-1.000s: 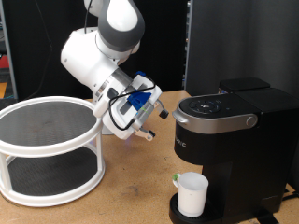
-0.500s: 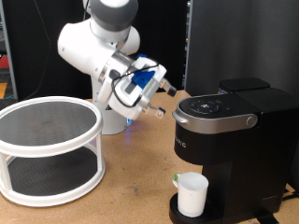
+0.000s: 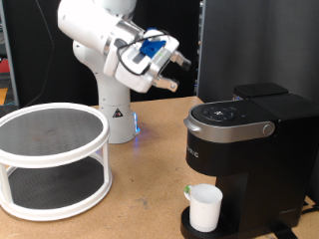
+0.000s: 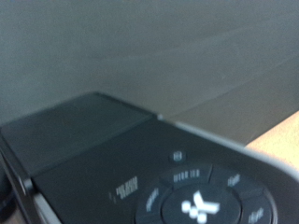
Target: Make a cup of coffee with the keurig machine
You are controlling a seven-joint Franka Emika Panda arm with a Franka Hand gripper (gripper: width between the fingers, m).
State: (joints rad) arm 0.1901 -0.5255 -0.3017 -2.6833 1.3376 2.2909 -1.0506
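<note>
My gripper leans toward the keurig machine's top (image 3: 231, 113) from the side. I should move over the machine and point straight down above the power button (image 4: 177, 156).
The keurig machine (image 3: 249, 149) stands at the exterior view's right, its silver-rimmed lid (image 3: 231, 119) down. The white cup (image 3: 205, 207) sits upright on the round drip base under the machine's front. My gripper (image 3: 177, 75) hangs in the air above and to the left of the lid, tilted, with its fingers apart and nothing between them. The wrist view shows the machine's black top with its round buttons (image 4: 196, 201) from close up; no fingers show there.
A white two-tier round rack (image 3: 50, 159) stands on the wooden table at the exterior view's left. The arm's white base (image 3: 118, 115) is behind it. A tiny green thing (image 3: 186, 189) is on the cup's handle. A dark panel stands behind the machine.
The gripper has risen and swung up to the right, from beside the machine's lid to well above it. Cup and machine have not moved.
</note>
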